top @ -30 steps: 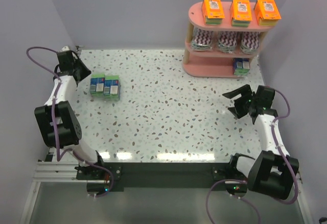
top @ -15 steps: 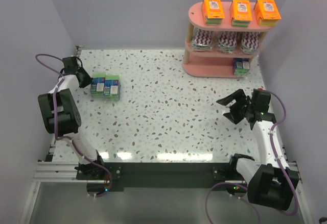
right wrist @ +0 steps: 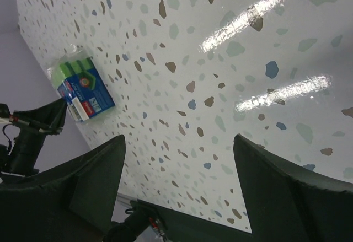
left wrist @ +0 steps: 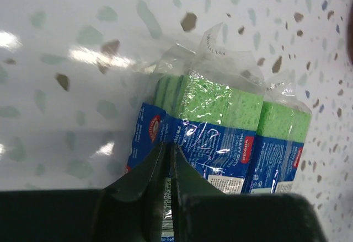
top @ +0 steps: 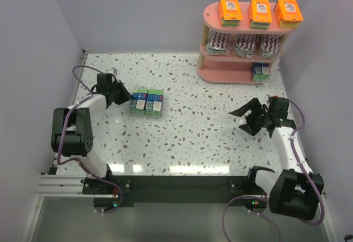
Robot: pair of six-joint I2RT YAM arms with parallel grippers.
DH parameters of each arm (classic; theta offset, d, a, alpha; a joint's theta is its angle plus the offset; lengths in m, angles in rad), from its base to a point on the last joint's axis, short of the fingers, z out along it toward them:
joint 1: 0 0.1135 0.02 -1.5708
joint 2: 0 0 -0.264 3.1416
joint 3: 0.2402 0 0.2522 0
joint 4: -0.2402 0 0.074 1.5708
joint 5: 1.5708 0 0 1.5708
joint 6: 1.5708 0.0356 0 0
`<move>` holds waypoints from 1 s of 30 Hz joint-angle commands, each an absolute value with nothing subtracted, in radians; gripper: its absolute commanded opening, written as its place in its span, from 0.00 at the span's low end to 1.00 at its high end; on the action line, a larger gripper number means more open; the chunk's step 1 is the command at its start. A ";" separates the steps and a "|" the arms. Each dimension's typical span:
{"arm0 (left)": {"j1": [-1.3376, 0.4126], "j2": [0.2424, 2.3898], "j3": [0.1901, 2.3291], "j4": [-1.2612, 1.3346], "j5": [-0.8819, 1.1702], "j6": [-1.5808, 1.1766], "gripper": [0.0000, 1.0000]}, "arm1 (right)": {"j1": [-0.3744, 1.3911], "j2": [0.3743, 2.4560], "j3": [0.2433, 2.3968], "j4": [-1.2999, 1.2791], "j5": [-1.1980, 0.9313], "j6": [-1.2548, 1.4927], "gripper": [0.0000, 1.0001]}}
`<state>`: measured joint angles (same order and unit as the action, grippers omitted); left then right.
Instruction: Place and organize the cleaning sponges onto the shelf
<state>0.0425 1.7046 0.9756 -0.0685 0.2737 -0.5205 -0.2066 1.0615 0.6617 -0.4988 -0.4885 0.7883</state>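
Observation:
The blue-green sponge pack point(right wrist: 89, 92) will wrinkle and bunch up at the robot's right gripper when the robot lifts it, because loose clear film point(right wrist: 74, 52) sticks out past the pack's green end.
Two blue-green sponge packs stand side by side on the speckled table, left of centre; they also show in the left wrist view point(left wrist: 220, 126) and small in the right wrist view point(right wrist: 83, 87). My left gripper point(top: 128, 96) is shut, its tips point(left wrist: 168, 148) against the left sponge pack's near face. My right gripper point(top: 244, 119) is open and empty above the table at the right point(right wrist: 177, 140). The pink shelf point(top: 229, 75) at the back right holds three orange packs point(top: 259, 11) on top, three purple-white zigzag packs point(top: 245, 44) in the middle and one blue-green sponge pack at the bottom right.
Grey walls close in the table at the left, back and right. The table's dark front edge point(top: 176, 184) runs between the two arm bases. The left arm's purple cable point(top: 80, 76) loops near the left wall.
My left gripper has swung away from the left wall towards the centre, and the two blue-green sponge packs have slid right with it. My right gripper has shifted slightly left.

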 commanded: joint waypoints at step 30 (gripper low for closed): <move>-0.552 1.497 0.568 0.361 0.419 -1.238 0.15 | 0.305 1.423 0.848 -0.266 -0.361 1.101 0.83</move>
